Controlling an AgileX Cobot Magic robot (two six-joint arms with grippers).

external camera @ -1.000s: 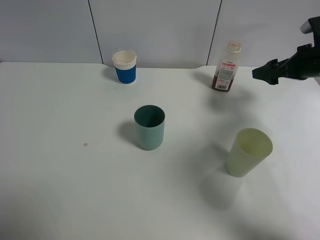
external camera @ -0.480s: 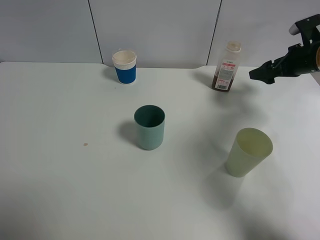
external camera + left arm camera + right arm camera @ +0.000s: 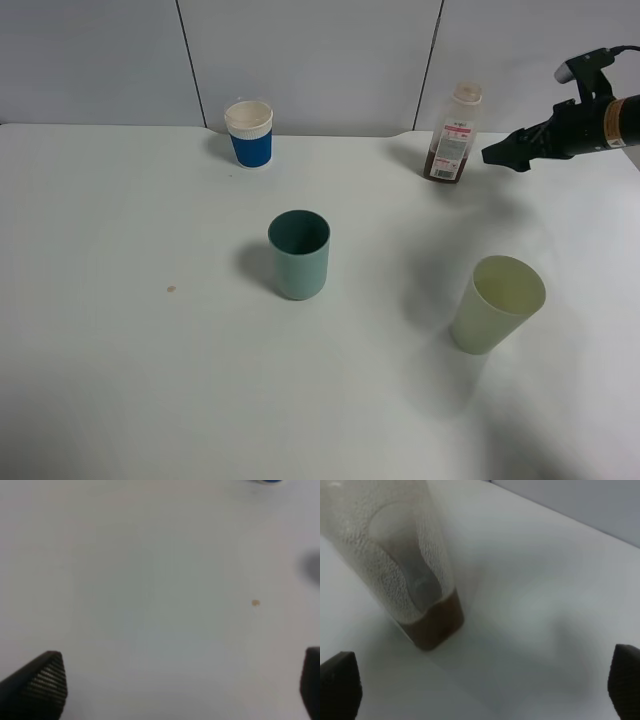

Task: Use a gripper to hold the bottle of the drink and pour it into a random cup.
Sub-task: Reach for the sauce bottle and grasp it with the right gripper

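The brown drink lies low in the bottle, so I expect the drink to get to the bottle's neck only when I tilt the bottle a long way over.
The bottle of the drink stands upright at the back right of the table, with brown drink in its lower part. My right gripper hovers just right of it, open and empty, fingers pointing at it. In the right wrist view the bottle stands close ahead of the open right gripper, not between the fingertips. The teal-green cup stands upright mid-table. My left gripper is open and empty over bare table; it is out of the exterior high view.
A pale yellow-green tumbler stands at the front right. A blue-sleeved white paper cup stands at the back, left of the middle. A small brown speck lies on the white table. A grey wall runs behind.
My right gripper has moved left, closer to the bottle. The bottle and the cups have not moved.
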